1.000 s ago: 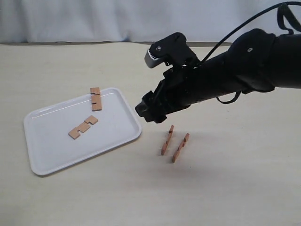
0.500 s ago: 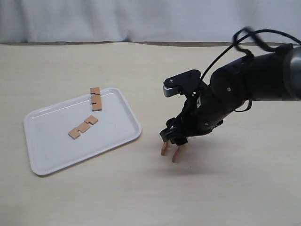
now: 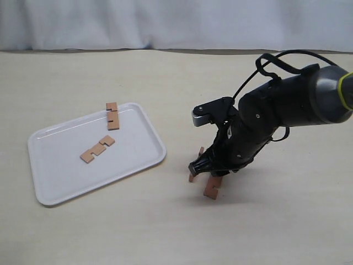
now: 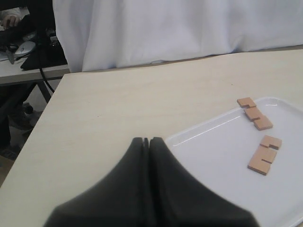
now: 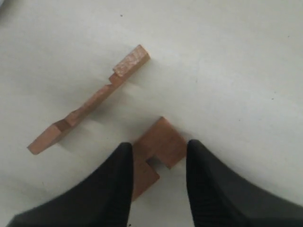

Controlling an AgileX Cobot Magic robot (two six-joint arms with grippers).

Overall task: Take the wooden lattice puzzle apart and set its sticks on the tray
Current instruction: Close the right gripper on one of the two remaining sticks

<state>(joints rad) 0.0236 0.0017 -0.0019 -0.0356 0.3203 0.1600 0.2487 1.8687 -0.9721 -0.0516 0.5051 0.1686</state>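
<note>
The flat stick (image 5: 160, 139) lies at a slant across my right gripper's open fingers. I should therefore turn the wrist toward the stick's line before I close on its middle part (image 5: 144, 177).
The lattice puzzle is in pieces; no joined grid shows. Two sticks (image 3: 112, 116) (image 3: 97, 149) lie flat on the white tray (image 3: 60, 176). Two more are on the table right of it. My right gripper (image 3: 208, 172) is down over them, open. In the right wrist view one stick (image 5: 163, 139) lies flat between the fingers (image 5: 118, 170), and the other stick (image 5: 90, 111) stands on edge just beyond. My left gripper (image 4: 148, 140) is shut and empty, near the tray's corner (image 4: 208, 156); it is out of the exterior view.
The pale tabletop (image 3: 83, 77) stretches around the tray, with a white curtain (image 3: 110, 22) along its far edge. The right arm's black cables (image 3: 270, 61) loop above its wrist. A cluttered desk (image 4: 23, 52) shows past the table's edge in the left wrist view.
The right arm has swung from beside the tray down onto the two table sticks. The nearer stick has shifted a little toward the front and now lies flat. Tray sticks unchanged.
</note>
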